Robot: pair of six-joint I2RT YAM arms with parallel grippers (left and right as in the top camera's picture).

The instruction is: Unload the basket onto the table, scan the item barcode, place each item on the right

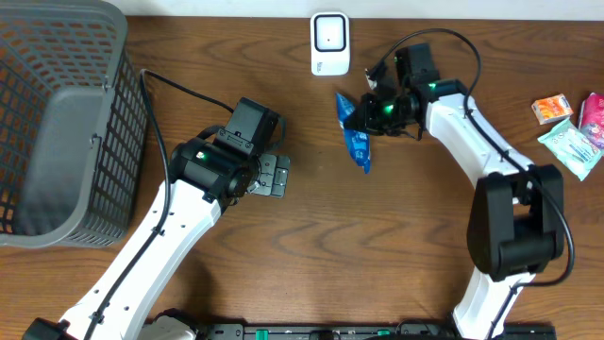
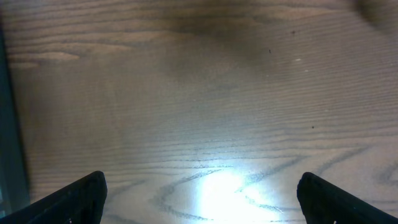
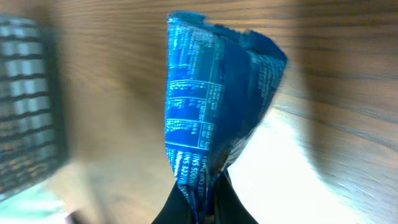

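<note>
The blue packet's fine-print side (image 1: 358, 147) faces up. Next, my right gripper puts the packet down, takes its side edge (image 1: 364, 143) and flips it over before scanning.
The item is a blue foil packet (image 1: 356, 140) with white print, held above the wood table just below the white barcode scanner (image 1: 329, 43). My right gripper (image 1: 360, 115) is shut on its upper end. In the right wrist view the blue packet (image 3: 211, 112) rises from between the closed fingertips (image 3: 204, 199), pinched and creased where the jaws meet. My left gripper (image 1: 276, 176) sits left of centre over bare table. In the left wrist view it (image 2: 202, 196) is open wide, with only wood grain between its fingers.
A grey mesh basket (image 1: 57, 123) fills the left side of the table. Small snack packets, orange (image 1: 550, 108), pale green (image 1: 571, 146) and pink (image 1: 593, 118), lie at the right edge. The right arm and its looping cable crowd the back right.
</note>
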